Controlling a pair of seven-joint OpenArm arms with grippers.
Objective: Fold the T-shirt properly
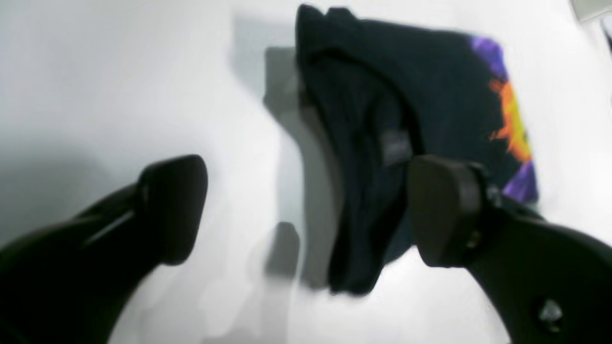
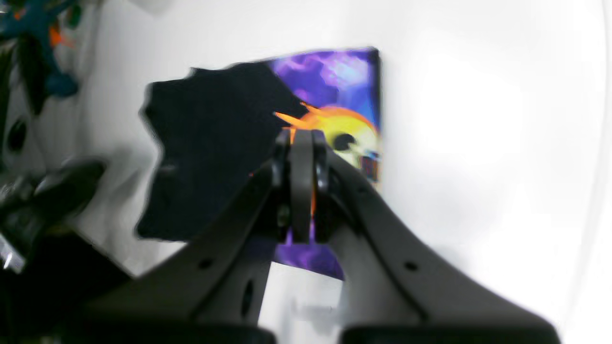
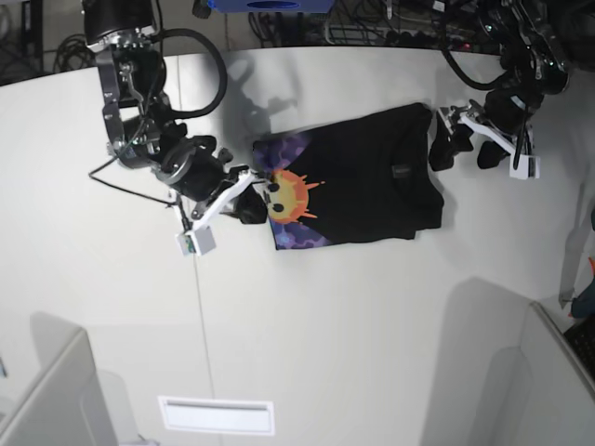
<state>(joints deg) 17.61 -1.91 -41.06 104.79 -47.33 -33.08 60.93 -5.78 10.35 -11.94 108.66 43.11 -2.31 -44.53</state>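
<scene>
The black T-shirt is lying in a flat folded rectangle [image 3: 356, 182]. The sun print [image 3: 291, 196] will turn around with it, still folded, when I turn the T-shirt's collar.
The black T-shirt [image 3: 372, 177] lies folded into a rough rectangle on the white table [image 3: 372, 325]. Its orange-yellow sun print on purple [image 3: 290, 193] faces up at the end nearest my right gripper. My right gripper [image 3: 256, 200] is shut, and its tips [image 2: 302, 138] hover over the sun print [image 2: 344, 129]; no cloth shows between them. My left gripper [image 1: 311, 210] is open at the shirt's plain end [image 1: 430, 95], beside the bunched collar with its grey neck label [image 1: 396, 147]. In the base view it [image 3: 462, 149] sits just off the shirt's edge.
Cables and a blue box [image 3: 270, 5] line the table's far edge. A white strip [image 3: 216, 415] lies near the front edge. Grey partitions stand at the front left [image 3: 56, 390] and front right [image 3: 558, 372]. A teal object [image 3: 586, 297] is at the right edge.
</scene>
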